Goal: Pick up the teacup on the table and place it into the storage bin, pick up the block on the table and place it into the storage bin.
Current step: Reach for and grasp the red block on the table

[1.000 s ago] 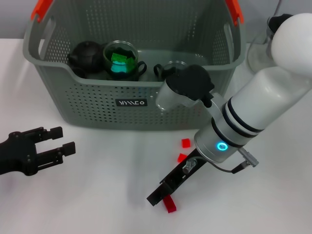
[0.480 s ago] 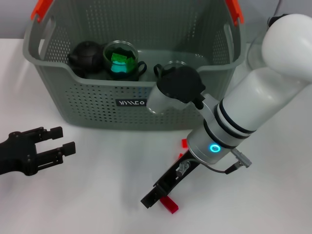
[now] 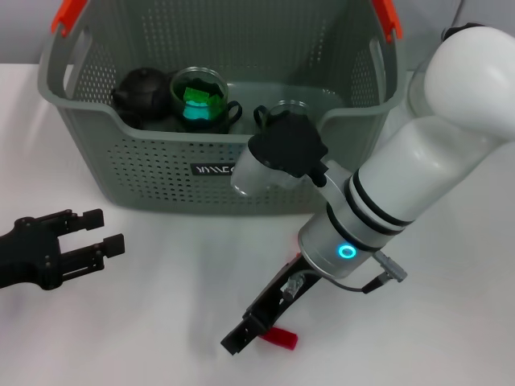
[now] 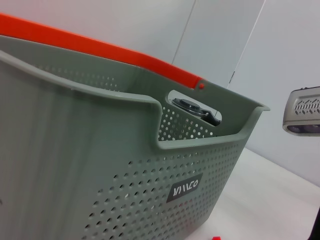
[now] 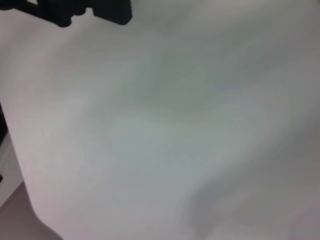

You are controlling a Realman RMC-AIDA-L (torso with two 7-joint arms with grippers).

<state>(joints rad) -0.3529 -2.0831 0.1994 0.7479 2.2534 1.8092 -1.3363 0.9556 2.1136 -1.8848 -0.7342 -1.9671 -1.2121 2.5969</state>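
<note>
The fingers of the robot's right gripper are past the red block's covered end, so the robot should swing back, turn its right gripper and grab the block by its exposed end (image 3: 289, 341).
The storage bin (image 3: 161, 153), a grey-green perforated basket with orange handle ends, stands at the back of the white table and fills the left wrist view (image 4: 100, 165). Inside it sits a glass teacup (image 3: 199, 100) holding a green block. A second teacup (image 3: 283, 108) to its right is partly covered by my right arm. A red block (image 3: 280, 338) lies on the table near the front edge. My right gripper (image 3: 244, 331) is low over the table, right beside this block on its left. At the left my left gripper (image 3: 100, 232) rests open with nothing in it.
A black teapot (image 3: 141, 92) is in the bin's left corner. Two small red pieces (image 4: 216, 238) lie on the table in front of the bin. My bulky white right arm (image 3: 402, 185) leans across the bin's right front corner.
My right arm has swung left and toward the front edge, carrying the gripper along the table. The two small red pieces near the bin are now mostly hidden behind my right arm. The left arm has not moved.
</note>
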